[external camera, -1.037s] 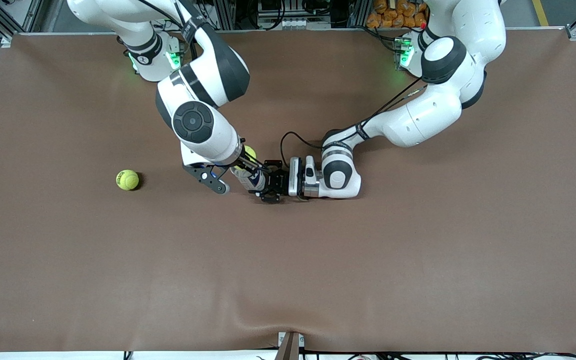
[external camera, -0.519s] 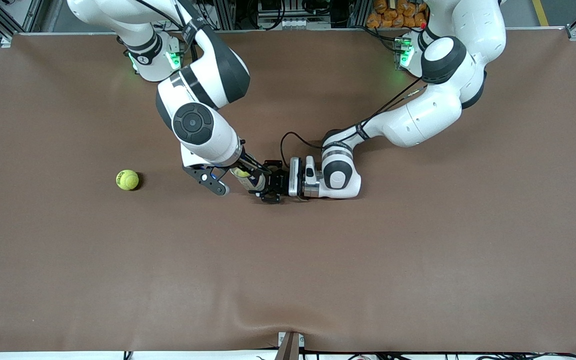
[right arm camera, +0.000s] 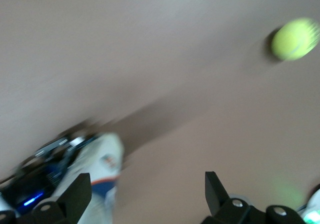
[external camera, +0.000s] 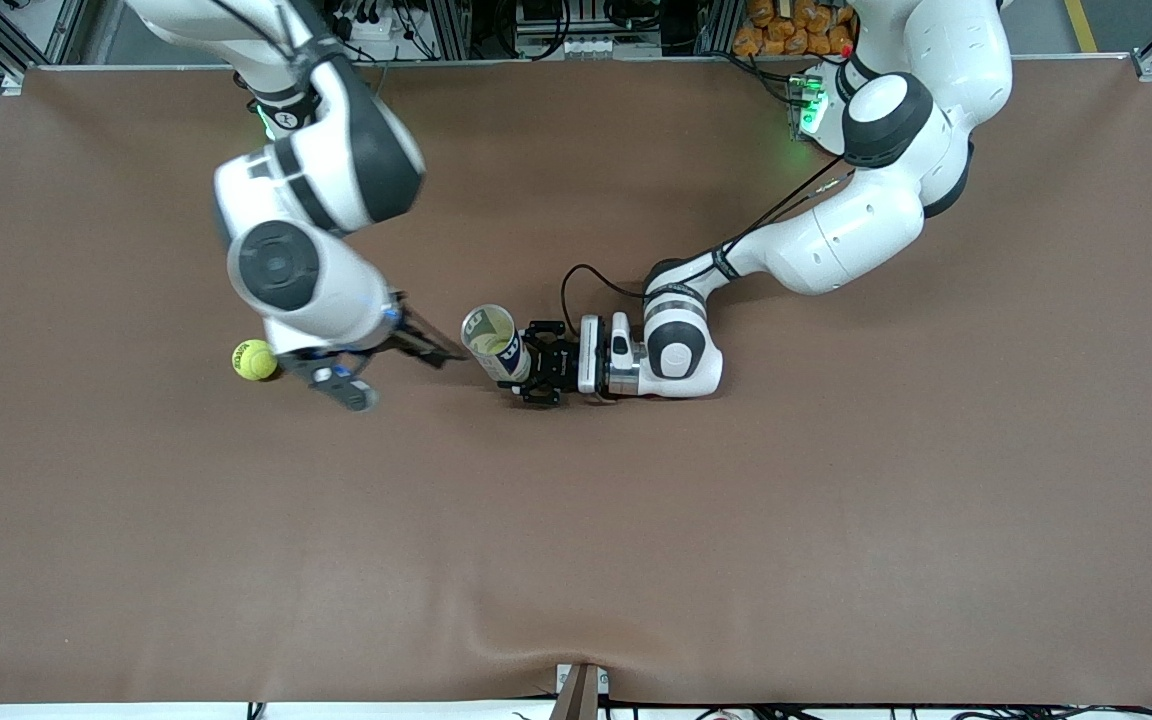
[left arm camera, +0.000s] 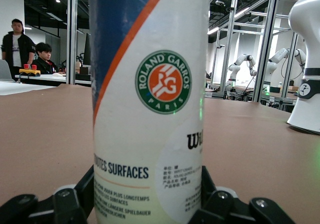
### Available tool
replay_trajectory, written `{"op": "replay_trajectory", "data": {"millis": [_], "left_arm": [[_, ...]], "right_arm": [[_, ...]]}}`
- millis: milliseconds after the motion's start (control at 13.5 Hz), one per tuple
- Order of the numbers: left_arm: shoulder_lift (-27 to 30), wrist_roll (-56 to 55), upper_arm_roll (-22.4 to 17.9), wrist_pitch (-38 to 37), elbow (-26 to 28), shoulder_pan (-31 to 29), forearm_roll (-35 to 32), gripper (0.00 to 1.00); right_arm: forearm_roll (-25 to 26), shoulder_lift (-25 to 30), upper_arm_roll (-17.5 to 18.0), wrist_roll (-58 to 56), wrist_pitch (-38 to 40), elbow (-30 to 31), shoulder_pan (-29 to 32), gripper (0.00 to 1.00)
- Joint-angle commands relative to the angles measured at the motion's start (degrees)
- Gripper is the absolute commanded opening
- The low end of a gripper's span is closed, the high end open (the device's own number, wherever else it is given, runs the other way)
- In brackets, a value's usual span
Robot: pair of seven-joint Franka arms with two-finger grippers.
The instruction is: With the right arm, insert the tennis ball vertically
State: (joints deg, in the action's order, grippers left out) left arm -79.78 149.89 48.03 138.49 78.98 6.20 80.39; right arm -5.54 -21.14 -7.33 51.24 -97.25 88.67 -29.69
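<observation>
Pale yellow-green can be seen inside the can's opening. The loose tennis ball will therefore stop near the can's rim when I put it in.
An upright white and blue tennis ball can stands mid-table, and my left gripper is shut on its lower part. The can's open mouth shows pale yellow-green inside. My right gripper hangs open and empty over the table, between the can and a loose tennis ball. That yellow-green tennis ball lies on the mat toward the right arm's end, just beside the right wrist.
A brown mat covers the whole table. A black cable loops from the left wrist. Racks and gear line the edge by the arm bases. A white robot base shows in the left wrist view.
My right gripper opened over the can, and the ball it held is no longer in it. It then swung away toward the loose ball. The left arm kept still.
</observation>
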Motion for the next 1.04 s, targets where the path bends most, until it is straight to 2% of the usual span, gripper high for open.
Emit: {"op": "replay_trajectory", "data": {"millis": [0,296,519,741,963], "left_arm": [[-0.4,2.2,-0.8,-0.9,-1.7,0.7,2.1,0.81],[-0.2,2.2,-0.8,-0.9,-1.7,0.7,2.1,0.81],[-0.3,2.2,-0.9,-0.9,-1.7,0.7,2.1,0.81],[-0.2,2.2,-0.8,-0.9,-1.7,0.7,2.1,0.81],[-0.1,2.2,-0.9,-0.9,-1.7,0.7,2.1,0.81]], "right_arm": [[2.0,4.8,0.7,-9.0,-2.1,9.8,6.2,1.00],[2.1,5.8,0.7,-20.5,-6.6,18.5,16.1,1.00],[2.0,5.3,0.7,-30.1,-17.1,26.6,22.4,1.00],[2.0,4.1,0.7,-36.9,-30.1,34.1,25.5,1.00],[2.0,2.3,0.7,-38.1,-36.5,37.4,25.7,1.00]]}}
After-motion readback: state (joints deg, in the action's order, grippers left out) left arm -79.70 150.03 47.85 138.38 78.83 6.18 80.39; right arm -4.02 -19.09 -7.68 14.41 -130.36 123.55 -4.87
